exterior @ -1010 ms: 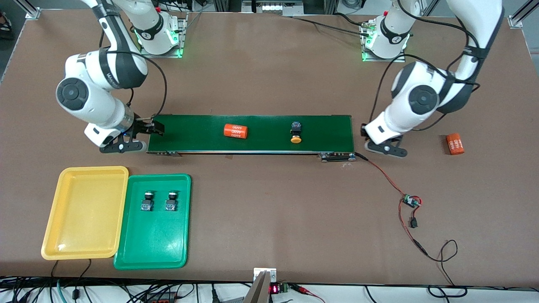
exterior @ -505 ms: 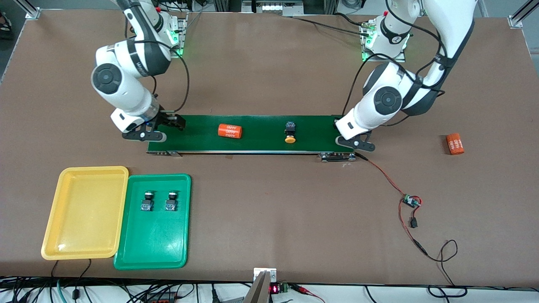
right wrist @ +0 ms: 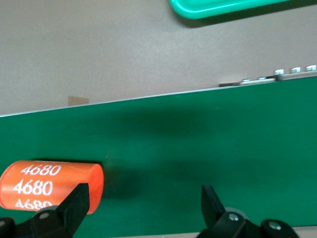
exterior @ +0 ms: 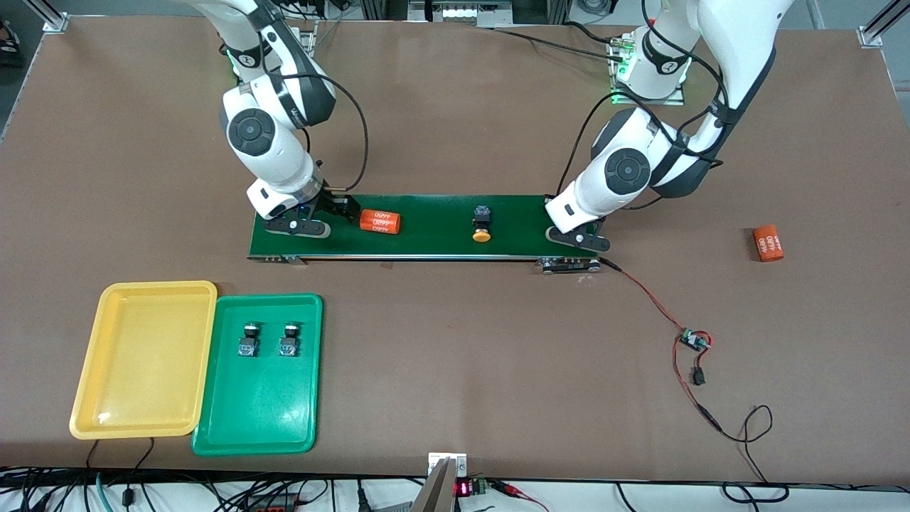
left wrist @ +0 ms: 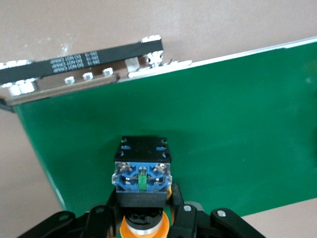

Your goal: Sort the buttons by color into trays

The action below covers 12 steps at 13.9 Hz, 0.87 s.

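Note:
The orange cylinder [exterior: 380, 222] is ahead of the yellow-capped button [exterior: 482, 223]. My right gripper should stay open and let the cylinder go by under it, then pick up the button.
A yellow-capped button [exterior: 482, 224] lies on the green belt [exterior: 434, 213], between the two arms. My left gripper [exterior: 577, 240] is low over the belt's end by the left arm. It is shut on a second yellow button [left wrist: 142, 168], with the fingers [left wrist: 112, 201] at either side of its black body; the arm hides this button in the front view. My right gripper [exterior: 340, 208] stands open over the belt's other end, one finger [right wrist: 74, 203] beside an orange cylinder [exterior: 379, 221]. Two buttons [exterior: 247, 341] [exterior: 288, 341] lie in the green tray [exterior: 256, 419]. The yellow tray [exterior: 142, 370] stands beside it.
Another orange cylinder [exterior: 768, 242] lies on the table toward the left arm's end. A small circuit board [exterior: 693, 340] with red and black wires trails from the belt's end toward the front camera. The green tray's edge [right wrist: 233, 7] shows in the right wrist view.
Both arms have swung inward over the belt's ends. The right gripper has come up to the orange cylinder. The cylinder and the free yellow button have ridden toward the right arm's end.

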Available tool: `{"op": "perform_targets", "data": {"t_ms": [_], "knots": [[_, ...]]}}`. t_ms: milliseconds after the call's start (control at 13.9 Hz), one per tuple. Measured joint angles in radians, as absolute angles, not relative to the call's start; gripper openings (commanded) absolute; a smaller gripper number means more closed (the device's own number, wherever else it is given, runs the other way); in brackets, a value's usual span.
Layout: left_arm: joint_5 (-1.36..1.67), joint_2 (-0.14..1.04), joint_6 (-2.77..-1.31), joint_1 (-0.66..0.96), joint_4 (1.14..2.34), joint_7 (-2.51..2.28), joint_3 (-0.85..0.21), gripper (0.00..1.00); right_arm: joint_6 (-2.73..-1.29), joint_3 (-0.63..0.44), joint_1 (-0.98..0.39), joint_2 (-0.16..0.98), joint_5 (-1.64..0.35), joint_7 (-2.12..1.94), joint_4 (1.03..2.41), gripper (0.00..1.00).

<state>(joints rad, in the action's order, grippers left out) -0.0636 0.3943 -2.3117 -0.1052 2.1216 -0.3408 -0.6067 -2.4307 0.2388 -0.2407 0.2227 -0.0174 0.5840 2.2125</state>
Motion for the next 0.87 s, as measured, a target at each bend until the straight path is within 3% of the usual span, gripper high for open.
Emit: {"op": "perform_targets", "data": {"t_ms": [505,866], "knots": [[-0.064,0.352,-2.308,-0.137,2.065,-0.302,-0.578,1.00,-2.436,0.235,-0.242,0.227,-0.017,0.584,2.212,1.00],[-0.064,0.338,-2.242,-0.385,2.071,-0.029,-0.508,1.00,-2.437,0.235,-0.242,0.227,-0.015,0.580,2.212,1.00]]}}
